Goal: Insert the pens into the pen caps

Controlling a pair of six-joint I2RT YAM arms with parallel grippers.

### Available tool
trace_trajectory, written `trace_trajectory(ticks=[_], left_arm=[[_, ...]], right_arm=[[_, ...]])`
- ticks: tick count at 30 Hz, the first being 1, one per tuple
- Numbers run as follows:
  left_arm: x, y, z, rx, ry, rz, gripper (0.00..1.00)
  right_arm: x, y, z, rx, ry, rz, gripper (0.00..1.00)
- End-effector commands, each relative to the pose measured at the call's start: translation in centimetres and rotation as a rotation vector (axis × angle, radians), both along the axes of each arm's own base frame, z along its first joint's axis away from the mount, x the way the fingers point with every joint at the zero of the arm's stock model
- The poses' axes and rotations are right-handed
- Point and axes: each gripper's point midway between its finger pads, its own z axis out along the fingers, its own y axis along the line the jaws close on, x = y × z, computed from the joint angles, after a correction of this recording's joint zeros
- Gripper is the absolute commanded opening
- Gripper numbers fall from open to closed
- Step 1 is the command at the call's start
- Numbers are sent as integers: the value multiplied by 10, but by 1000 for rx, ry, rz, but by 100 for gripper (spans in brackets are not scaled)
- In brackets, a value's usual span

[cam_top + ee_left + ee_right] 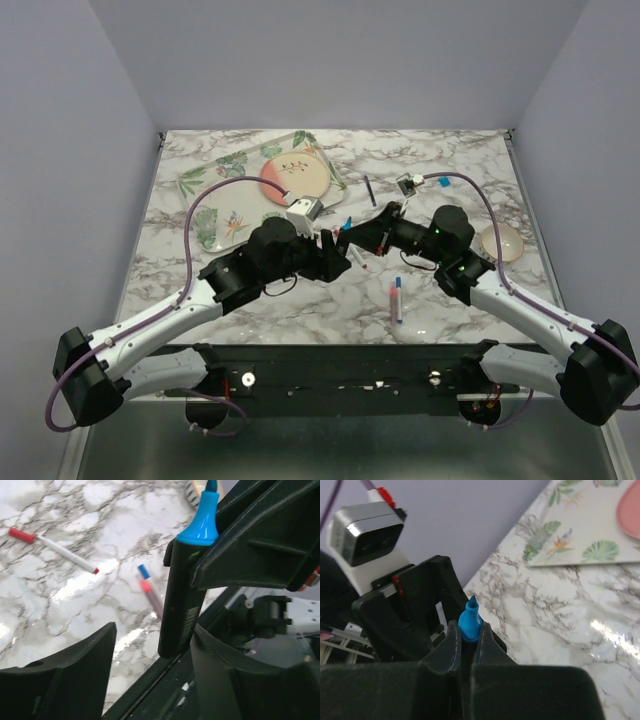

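The robot's right gripper is covering the marker point(191, 554) below its blue tip, so the left gripper should grasp the marker's lower end before the right gripper goes for the blue pen cap point(444, 182).
A chunky dark marker point(182, 597) with a bright blue tip point(469, 619) stands upright above the middle of the table. My right gripper point(469, 631) is shut on it just below the tip. My left gripper point(152, 635) is open. The marker's lower end hangs between its fingers, close to the right one point(225, 675). In the top view the two grippers point(335, 258) point(350, 232) meet at the centre. A white pen point(60, 550) with a red cap, a pink-and-white pen point(397, 300) and a thin dark pen point(369, 190) lie on the marble. A small blue pen cap point(440, 183) lies at the back right.
A leaf-patterned tray point(215, 185) with a pink plate point(295, 180) sits at the back left. A pale round dish point(502, 242) rests near the right edge. Grey walls close in the table on three sides.
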Motion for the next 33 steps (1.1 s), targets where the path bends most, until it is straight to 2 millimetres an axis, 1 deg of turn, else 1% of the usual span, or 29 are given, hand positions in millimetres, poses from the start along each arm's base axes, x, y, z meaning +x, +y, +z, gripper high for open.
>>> trace_trajectory(ticks=[1,2,3,4,5,6,7,8,10,11,12,17,18,19,20,21,22,23,24,25,26,27,28,29,30,31,32,33], left_arm=[[-27,-11,56,-206,-32,-206,63],[-31,-12,61,-245,-15,-222,62],[-31,-12,76,-306,-39,-238,59],[-32,-12,76,-336,-29,-251,58],[-38,-10,82,-391,15,-289,56],[-39,-10,97,-451,-24,-317,52],[-42,-9,93,-469,-8,-335,51],[-43,-7,96,-490,-1,-353,50],[-45,-8,101,-518,4,-373,44],[-47,-10,101,-521,3,-386,40],[-48,-11,101,-524,13,-398,32],[-51,-13,102,-549,13,-432,16],[-51,-14,103,-551,6,-440,5],[-51,-15,103,-552,5,-443,0],[-51,-15,102,-552,6,-445,0],[-49,-16,99,-547,12,-437,0],[-46,-15,98,-541,13,-425,0],[-38,-14,94,-525,1,-390,0],[-32,-10,83,-487,28,-346,0],[-24,-7,78,-463,26,-306,0],[-7,1,71,-426,-12,-234,0],[-1,9,59,-384,9,-192,0],[5,15,56,-362,-1,-158,0],[21,26,52,-335,-19,-84,0],[26,36,43,-282,-26,-44,0],[32,42,44,-253,-54,-19,0],[35,48,41,-215,-67,3,0],[42,59,31,-131,-97,48,0]], right_arm=[[-31,-4,58,157,-238,137,1],[-34,-4,63,168,-253,153,1],[-38,-3,68,176,-268,175,1],[-45,-2,70,179,-284,217,1],[-48,-2,71,183,-293,234,1],[-50,-1,74,184,-301,250,1],[-53,-1,72,181,-298,270,1],[-54,-1,74,185,-302,275,1],[-55,-1,72,183,-298,278,1],[-55,-1,72,186,-304,276,1],[-56,-1,72,186,-301,275,1],[-53,1,73,187,-284,278,1],[-52,2,73,188,-280,277,1],[-50,2,72,188,-274,272,2],[-49,3,75,190,-271,268,7],[-46,3,75,188,-266,256,27],[-44,2,78,186,-263,240,38],[-36,1,75,159,-238,200,47],[-32,0,83,152,-249,179,72],[-26,-3,87,137,-256,146,82],[-10,-8,74,64,-218,58,86],[1,-13,93,41,-244,-9,87],[14,-20,90,-16,-224,-84,87],[40,-37,63,-157,-159,-231,87],[53,-47,62,-211,-146,-309,87],[70,-63,73,-242,-156,-400,87],[88,-86,61,-342,-142,-521,87],[108,-98,48,-413,-122,-592,87]])
